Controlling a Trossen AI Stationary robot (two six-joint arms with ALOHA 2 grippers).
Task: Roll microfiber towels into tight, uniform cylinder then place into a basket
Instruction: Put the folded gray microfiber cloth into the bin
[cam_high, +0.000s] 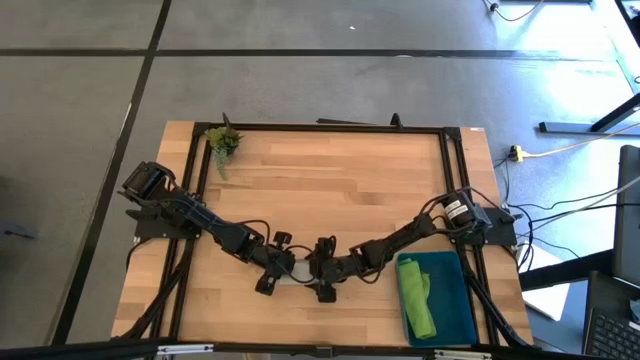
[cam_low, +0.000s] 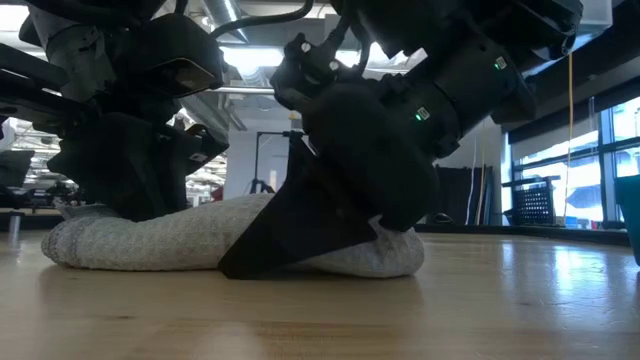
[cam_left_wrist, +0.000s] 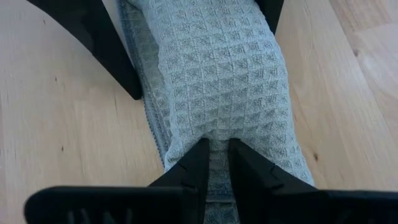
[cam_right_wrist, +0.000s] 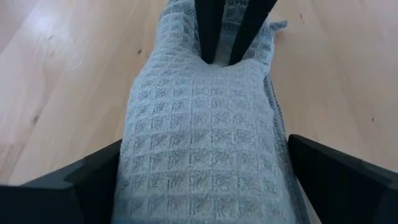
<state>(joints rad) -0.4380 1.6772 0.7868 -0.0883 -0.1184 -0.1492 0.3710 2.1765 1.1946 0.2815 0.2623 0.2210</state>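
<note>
The pale grey towel (cam_right_wrist: 202, 137) will stick out and stay rolled up when I carry it by one end, because the towel's edge (cam_right_wrist: 280, 127) lies tight along the thick roll.
A pale grey waffle-weave microfiber towel (cam_high: 293, 272), rolled into a thick cylinder (cam_low: 170, 240), lies on the wooden table near its front edge, running left to right. My left gripper (cam_left_wrist: 214, 165) is shut on its top near the left end. My right gripper (cam_right_wrist: 205, 162) is open at the roll's right end, one finger (cam_right_wrist: 74, 186) on each side of it. The lime green towel (cam_high: 418, 297) lies rolled up in the teal basket (cam_high: 455, 300) at the front right. My left gripper presses its two fingertips down into the top of the roll (cam_left_wrist: 216, 134), denting it. The fingers slant down from the table's left and lie along the roll. The roll rests on the table. My right gripper straddles the roll; whether its fingers touch the cloth, I cannot tell.
A small green plant sprig (cam_high: 223, 141) stands at the far left corner. A black frame (cam_high: 320, 128) runs round the tabletop. Bare wood stretches across the middle and far part of the table.
</note>
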